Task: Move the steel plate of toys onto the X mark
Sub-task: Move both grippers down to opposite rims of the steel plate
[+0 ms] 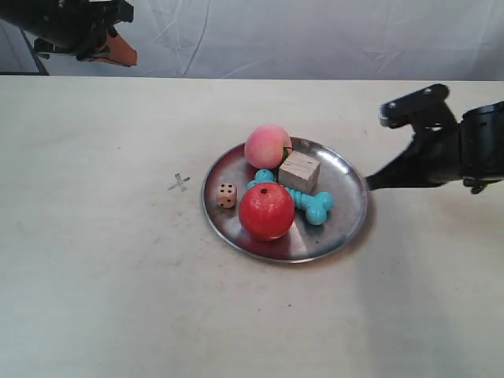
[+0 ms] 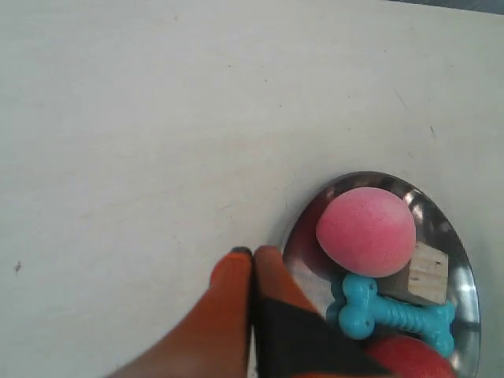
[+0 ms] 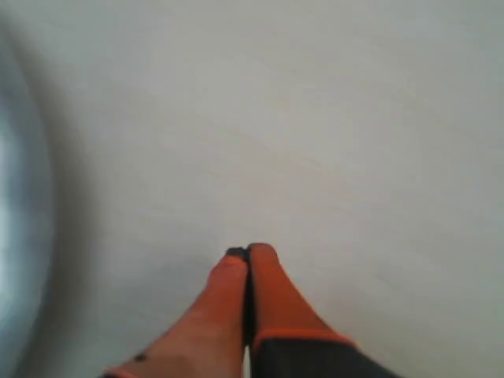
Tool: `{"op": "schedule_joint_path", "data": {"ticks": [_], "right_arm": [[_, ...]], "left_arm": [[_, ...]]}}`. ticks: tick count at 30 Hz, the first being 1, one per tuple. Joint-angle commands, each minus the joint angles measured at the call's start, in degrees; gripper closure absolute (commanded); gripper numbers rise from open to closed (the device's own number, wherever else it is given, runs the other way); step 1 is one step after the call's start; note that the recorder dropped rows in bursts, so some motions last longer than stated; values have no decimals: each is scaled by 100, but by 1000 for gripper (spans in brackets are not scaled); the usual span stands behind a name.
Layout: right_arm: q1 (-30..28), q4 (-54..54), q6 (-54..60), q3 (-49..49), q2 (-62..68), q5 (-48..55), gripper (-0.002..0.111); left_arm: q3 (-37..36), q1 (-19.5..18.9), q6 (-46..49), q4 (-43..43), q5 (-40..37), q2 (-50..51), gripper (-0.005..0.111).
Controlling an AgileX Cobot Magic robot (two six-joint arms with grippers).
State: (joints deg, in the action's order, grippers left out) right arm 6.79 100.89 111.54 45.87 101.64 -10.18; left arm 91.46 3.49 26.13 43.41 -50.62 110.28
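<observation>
My right gripper is closed outside the steel plate's rim (image 1: 365,198), so I should open it over both sides of that rim while my left gripper takes the plate's rim (image 1: 206,179) by the die.
The steel plate (image 1: 340,197) lies mid-table and carries a pink peach (image 1: 268,146), wooden cube (image 1: 299,171), turquoise dog-bone (image 1: 316,205), red apple-like ball (image 1: 266,211) and beige die (image 1: 227,195). The pencil X mark (image 1: 179,183) is on the table just beside the plate, on the die's side. My right gripper (image 1: 372,183) is shut and empty, low by the plate's rim opposite the X; that rim (image 3: 20,205) shows blurred beside it (image 3: 248,252). My left gripper (image 1: 126,55) hangs high and far off, shut and empty (image 2: 252,253), to the left of the plate (image 2: 465,276) and peach (image 2: 366,231).
The pale tabletop (image 1: 94,299) stretches around the plate on all sides. A white cloth backdrop (image 1: 276,35) closes the far edge. No other objects lie on the table.
</observation>
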Motion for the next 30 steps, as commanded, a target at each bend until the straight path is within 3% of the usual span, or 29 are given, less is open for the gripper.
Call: {"op": "schedule_joint_path", "data": {"ticks": [1,4,7,9,14,19,21,25,27,30], "right_arm": [[33,-95,-1652,164,-329,3436,109],[33,-612,-3303,432,-422,5293,109],[33,-2620,-4683,853,-408,7277,109],[72,-3930,-5219,1066,-408,8014,109],[72,-7223,-7500,1157,-408,8014,109],[62,-9973,-10806,1157,-408,6257,109],[62,-10294,-11695,1157,-408,5534,109],[62,-9957,-11893,1157,-408,4933,109],[62,-9780,-11921,1157,-408,4929,102],[62,-9475,-11921,1133,-408,4939,81]], "left_arm": [[56,64,83,-103,-97,-10,107],[56,64,95,-183,-219,-10,107],[56,64,96,-270,-219,-10,107],[56,64,96,-313,-187,-10,107],[56,64,96,-397,-375,-10,107],[56,120,96,-726,-1331,143,107],[56,237,96,-905,-1569,327,107],[56,486,85,-947,-1400,735,107],[56,592,74,-879,-1243,910,107],[56,738,93,-853,-1053,1085,105]]}}
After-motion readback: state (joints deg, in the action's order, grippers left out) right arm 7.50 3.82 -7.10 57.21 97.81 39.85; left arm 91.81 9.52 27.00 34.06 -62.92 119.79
